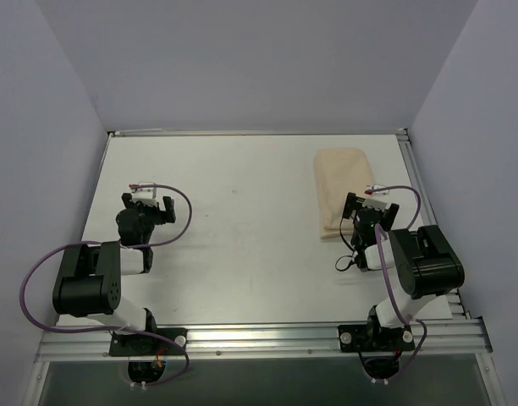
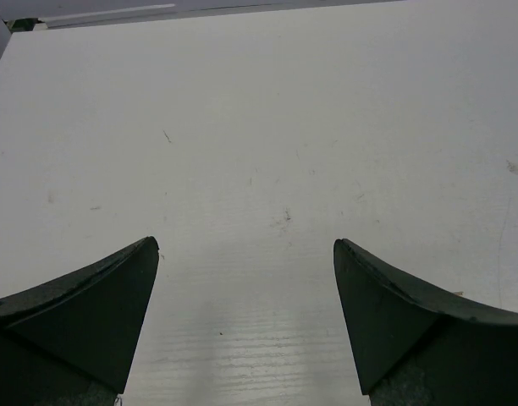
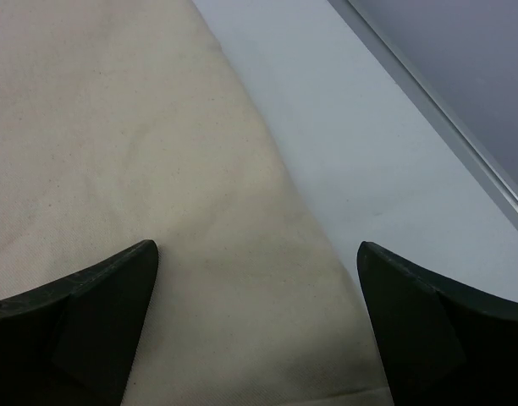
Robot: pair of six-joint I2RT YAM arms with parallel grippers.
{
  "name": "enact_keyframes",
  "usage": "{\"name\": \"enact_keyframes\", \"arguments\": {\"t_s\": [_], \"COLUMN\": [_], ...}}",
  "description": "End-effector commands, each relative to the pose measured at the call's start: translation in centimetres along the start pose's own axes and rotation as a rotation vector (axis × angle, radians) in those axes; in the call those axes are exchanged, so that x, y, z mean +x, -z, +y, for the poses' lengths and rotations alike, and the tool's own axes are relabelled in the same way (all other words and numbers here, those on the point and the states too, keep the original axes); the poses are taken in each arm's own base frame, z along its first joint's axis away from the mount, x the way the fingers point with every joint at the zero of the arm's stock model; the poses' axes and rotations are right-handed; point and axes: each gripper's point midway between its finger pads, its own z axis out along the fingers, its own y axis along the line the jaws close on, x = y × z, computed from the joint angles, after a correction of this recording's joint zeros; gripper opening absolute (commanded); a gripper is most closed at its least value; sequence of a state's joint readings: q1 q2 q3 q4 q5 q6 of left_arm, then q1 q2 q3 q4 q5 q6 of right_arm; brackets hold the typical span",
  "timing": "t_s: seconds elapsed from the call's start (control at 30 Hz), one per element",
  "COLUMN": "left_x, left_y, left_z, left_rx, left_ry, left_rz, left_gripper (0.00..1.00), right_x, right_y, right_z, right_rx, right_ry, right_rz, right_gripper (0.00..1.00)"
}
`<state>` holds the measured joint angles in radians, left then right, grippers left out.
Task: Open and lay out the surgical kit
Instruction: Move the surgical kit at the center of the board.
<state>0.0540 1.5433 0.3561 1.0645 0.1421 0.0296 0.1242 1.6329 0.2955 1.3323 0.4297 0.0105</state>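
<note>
I should first use my right gripper to pinch the wrap near its rail-side edge (image 1: 369,171) and drag it toward the middle, because the wrap (image 1: 338,188) is by the metal rail, far from my left gripper.
The surgical kit is a folded beige cloth wrap (image 1: 341,183) lying closed at the back right of the table. Its tray, instruments, packets and gauze pads are hidden inside. My right gripper (image 1: 361,208) is open and hovers over the wrap's near right part; in the right wrist view the cloth (image 3: 140,169) fills the left side between the open fingers (image 3: 98,313). My left gripper (image 1: 146,205) is open and empty over bare table at the left; its wrist view shows only the white tabletop (image 2: 259,152) between the fingers (image 2: 394,313).
A metal rail (image 1: 416,182) runs along the table's right edge, close to the wrap. Grey walls stand on three sides. The white tabletop's corner (image 1: 454,300) lies near the right arm's base.
</note>
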Motion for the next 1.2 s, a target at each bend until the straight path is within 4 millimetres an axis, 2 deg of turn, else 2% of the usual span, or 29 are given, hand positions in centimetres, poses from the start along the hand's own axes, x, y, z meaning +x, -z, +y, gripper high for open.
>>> {"name": "enact_keyframes", "arguments": {"t_s": [0.0,0.23,0.33,0.37,0.4,0.43,0.47,0.5,0.53,0.57,0.6,0.63,0.67,0.7,0.73,0.77,0.8,0.83,0.87,0.9,0.93,0.97,1.0,1.07,1.1,1.17], "left_x": [-1.8,-1.7,-2.1,-2.5,-3.1,-3.1,-3.4,-3.9,-3.9,-5.4,-3.6,-3.5,-3.5,-3.4,-3.5,-3.9,-4.0,-4.3,-4.7,-4.9,-5.0,-4.2,-5.3,-5.3,-5.9,-5.9], "left_y": [-0.6,-0.6,-0.4,-0.3,-0.3,0.0,-0.5,-0.7,-1.0,-1.8,-1.6,-1.7,-1.7,-1.7,-1.7,-1.8,-1.9,-2.0,-2.1,-2.2,-2.1,-1.6,-1.8,-1.5,-1.6,-1.2], "left_z": [0.1,0.1,0.1,-0.3,-0.4,-0.4,-0.1,0.1,0.2,-0.2,-0.5,-0.7,-1.1,-1.3,-1.4,-1.7,-1.6,-1.6,-1.5,-1.5,-1.7,-1.8,-2.0,-2.2,-2.2,-2.4], "left_rx": [-0.002,-0.002,0.002,0.031,0.037,0.036,0.031,0.034,0.045,0.091,0.128,0.150,0.177,0.195,0.210,0.229,0.235,0.239,0.242,0.246,0.254,0.263,0.277,0.286,0.285,0.286], "left_ry": [0.001,-0.002,-0.001,-0.005,-0.007,0.007,0.021,0.029,0.026,0.002,-0.041,-0.051,-0.047,-0.064,-0.069,-0.066,-0.073,-0.073,-0.065,-0.063,-0.056,-0.039,-0.038,-0.021,-0.013,0.004], "left_rz": [-0.050,-0.047,-0.065,-0.072,-0.078,-0.029,0.026,0.045,0.076,0.075,0.161,0.183,0.215,0.235,0.251,0.281,0.300,0.314,0.346,0.361,0.379,0.434,0.423,0.453,0.449,0.474], "left_gripper": [0.94,0.94,0.98,0.99,0.99,0.98,0.97,0.97,0.97,0.99,0.93,0.92,0.91,0.91,0.91,0.91,0.91,0.91,0.91,0.91,0.91,0.91,0.91,0.91,0.91,0.91], "right_x": [-4.9,-4.7,-4.8,-6.2,-6.8,-8.1,-8.7,-7.4,-10.4,-11.0,-10.0,-12.6,-13.1,-12.0,-13.5,-12.0,-10.2,-11.9,-10.8,-9.1,-8.8,-8.7,-8.2,-6.2,-4.8,-3.4], "right_y": [-0.7,-1.3,-1.2,-0.9,-0.8,-0.8,-0.8,-0.7,-1.3,-1.4,-1.3,-2.1,-2.3,-2.4,-3.9,-3.9,-4.9,-5.9,-5.8,-6.5,-7.2,-7.4,-7.6,-8.1,-8.4,-8.7], "right_z": [0.2,0.3,0.4,0.6,0.8,1.1,1.2,1.1,1.2,2.2,2.4,2.9,3.7,3.8,3.8,4.3,4.6,5.2,5.9,6.4,5.3,5.7,5.8,5.2,5.1,4.8], "right_rx": [0.008,-0.025,-0.026,-0.032,-0.032,-0.033,-0.033,-0.029,-0.027,-0.076,-0.088,-0.106,-0.145,-0.155,-0.156,-0.189,-0.193,-0.211,-0.248,-0.259,-0.237,-0.265,-0.272,-0.249,-0.252,-0.259], "right_ry": [-0.107,-0.114,-0.094,-0.095,-0.088,-0.078,-0.088,-0.074,-0.123,-0.151,-0.122,-0.139,-0.139,-0.115,-0.125,-0.112,-0.098,-0.103,-0.084,-0.052,-0.052,-0.050,-0.049,-0.030,-0.025,-0.030], "right_rz": [-0.173,-0.150,-0.141,-0.162,-0.154,-0.137,-0.125,-0.032,-0.055,-0.027,0.060,0.045,0.070,0.151,0.165,0.265,0.339,0.339,0.404,0.451,0.469,0.485,0.500,0.560,0.593,0.628], "right_gripper": [1.00,1.00,1.00,1.00,1.00,1.00,1.00,1.00,1.00,1.00,0.99,0.98,0.97,0.96,0.95,0.88,0.84,0.76,0.74,0.70,0.69,0.69,0.69,0.70,0.70,0.69]}}
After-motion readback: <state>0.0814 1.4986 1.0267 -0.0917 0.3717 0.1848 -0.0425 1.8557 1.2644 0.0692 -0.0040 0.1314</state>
